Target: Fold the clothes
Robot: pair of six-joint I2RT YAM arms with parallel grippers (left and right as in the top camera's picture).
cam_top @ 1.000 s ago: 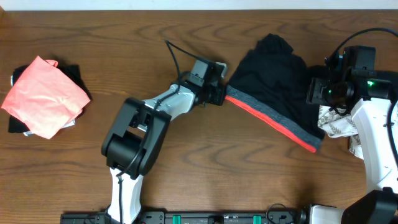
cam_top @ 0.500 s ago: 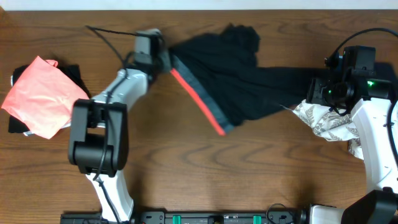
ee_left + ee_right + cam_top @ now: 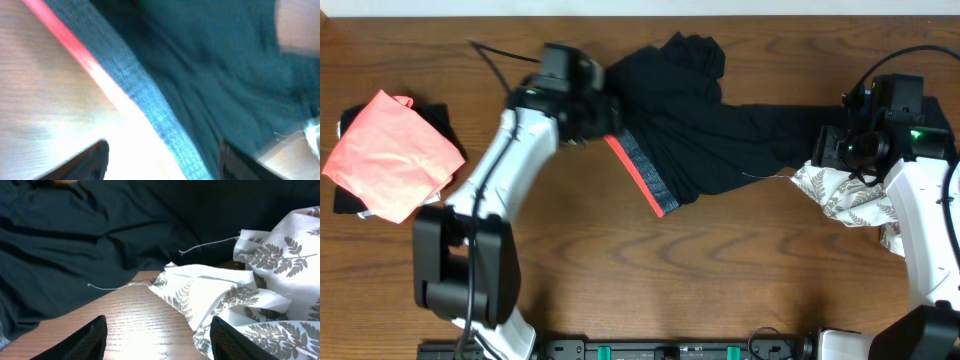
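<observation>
The waistband's near corner (image 3: 668, 203) is lying clear on the wood. My left gripper carries on going toward it until its open fingers are on both sides of the coral-red edge (image 3: 656, 206).
The black leggings (image 3: 720, 120) lie stretched across the table's far middle. Their grey waistband (image 3: 642, 172), edged coral-red, runs diagonally at the left end. My left gripper (image 3: 605, 120) hovers over the upper end of that waistband. In the left wrist view its fingers (image 3: 92, 159) stand wide apart, open, with the waistband (image 3: 145, 110) lying beneath them. My right gripper (image 3: 160, 342) is open over bare wood by the leggings' right end, beside the white leaf-print cloth (image 3: 270, 295). A coral-pink cloth (image 3: 390, 155) lies at the far left.
The coral-pink cloth rests on a dark garment (image 3: 445, 125) near the table's left edge. The leaf-print cloth (image 3: 850, 200) bunches against the right arm (image 3: 920, 210). A loose white thread (image 3: 120, 285) trails from the cloth onto the black leggings.
The left arm dragged the waistband leftward, stretching the leggings out and baring the leaf-print cloth, then opened and let the waistband go. The right arm has not moved.
</observation>
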